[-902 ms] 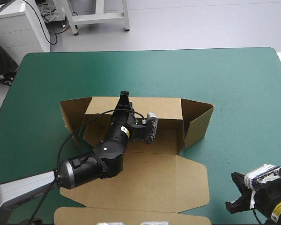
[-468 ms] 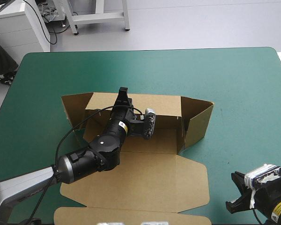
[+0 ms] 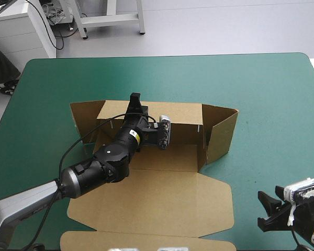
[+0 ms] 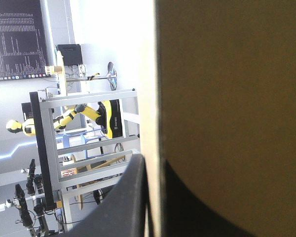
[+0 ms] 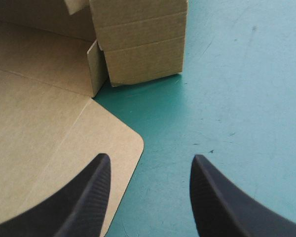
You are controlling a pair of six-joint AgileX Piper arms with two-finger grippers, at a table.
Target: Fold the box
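The lid (image 3: 152,201) is joined to the tray's bottom by a crease (image 3: 170,171), so the lid will drag along with the box when I lift the box's side.
The brown box (image 3: 172,193) lies in the middle of the table, its lid flat toward the near edge. Its back wall (image 3: 180,112) and right side wall (image 3: 222,133) are raised. My left gripper (image 3: 134,101) reaches over the box floor and is shut on the back wall's top edge, left of its middle. In the left wrist view the back wall's edge runs between the black fingers (image 4: 133,197) of the left gripper (image 4: 155,202). My right gripper (image 3: 267,215) is open near the table's near right corner. It hovers over the teal-green cover beside the lid's rounded corner (image 5: 123,140), with the right gripper (image 5: 150,197) holding nothing.
The lid's front flap (image 3: 120,241) reaches the table's near edge. The box's left side flap (image 3: 83,112) stands splayed outward. In the right wrist view the folded right wall (image 5: 143,44) stands ahead of the gripper. Teal-green cover (image 3: 272,94) stretches to the far and right edges.
My left gripper has moved farther back with the back wall's top edge, and the wall stands straighter. The right gripper has drawn back slightly toward the near right corner.
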